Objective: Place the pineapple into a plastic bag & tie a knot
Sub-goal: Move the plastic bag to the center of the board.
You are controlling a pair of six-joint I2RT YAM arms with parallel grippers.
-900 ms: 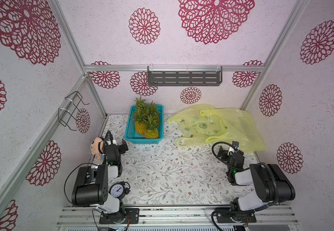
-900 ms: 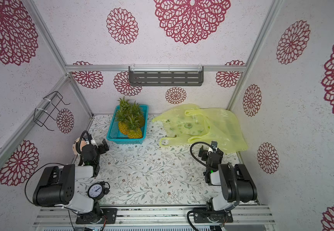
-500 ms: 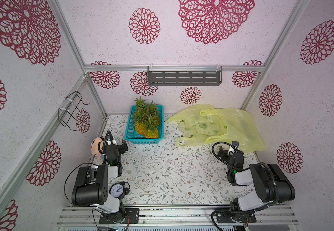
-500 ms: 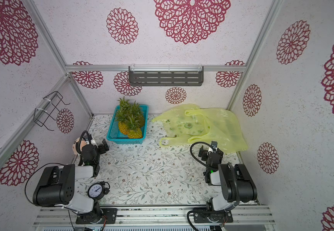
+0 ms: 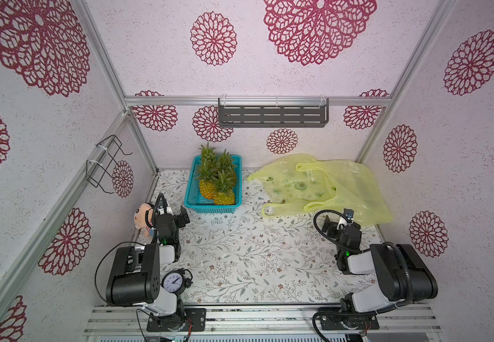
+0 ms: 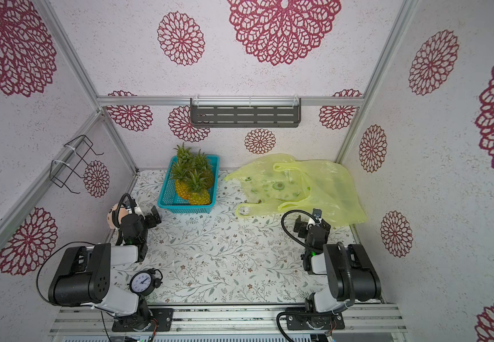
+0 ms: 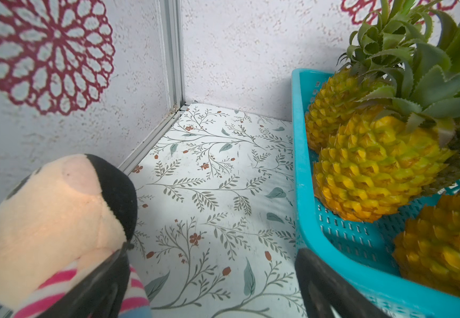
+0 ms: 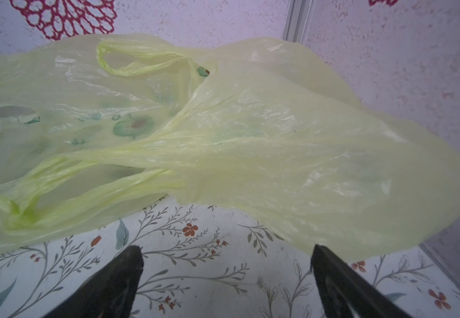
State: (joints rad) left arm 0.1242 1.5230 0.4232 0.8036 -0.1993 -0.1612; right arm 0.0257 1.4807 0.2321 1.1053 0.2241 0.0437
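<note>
My left gripper is low beside the teal basket, whose rim (image 7: 308, 225) blocks the way to the pineapples. It should go up and come over a pineapple's green top (image 5: 223, 180).
Yellow pineapples (image 5: 223, 192) (image 6: 198, 195) (image 7: 372, 176) with green crowns lie together in a teal basket (image 5: 210, 208) at the back. A crumpled yellow plastic bag (image 5: 328, 186) (image 6: 308, 186) (image 8: 251, 132) lies flat at the back right, its handles toward the middle. My left gripper (image 5: 174, 214) (image 7: 213, 250) is open and empty, low over the table between the basket's near corner and a plush doll. My right gripper (image 5: 340, 222) (image 8: 226, 247) is open and empty, just short of the bag's near edge.
A plush doll (image 5: 142, 217) (image 7: 52, 220) leans at the left wall beside my left gripper. A small alarm clock (image 5: 174, 281) stands by the left arm's base. A grey shelf (image 5: 272, 115) hangs on the back wall and a wire rack (image 5: 103, 163) on the left wall.
</note>
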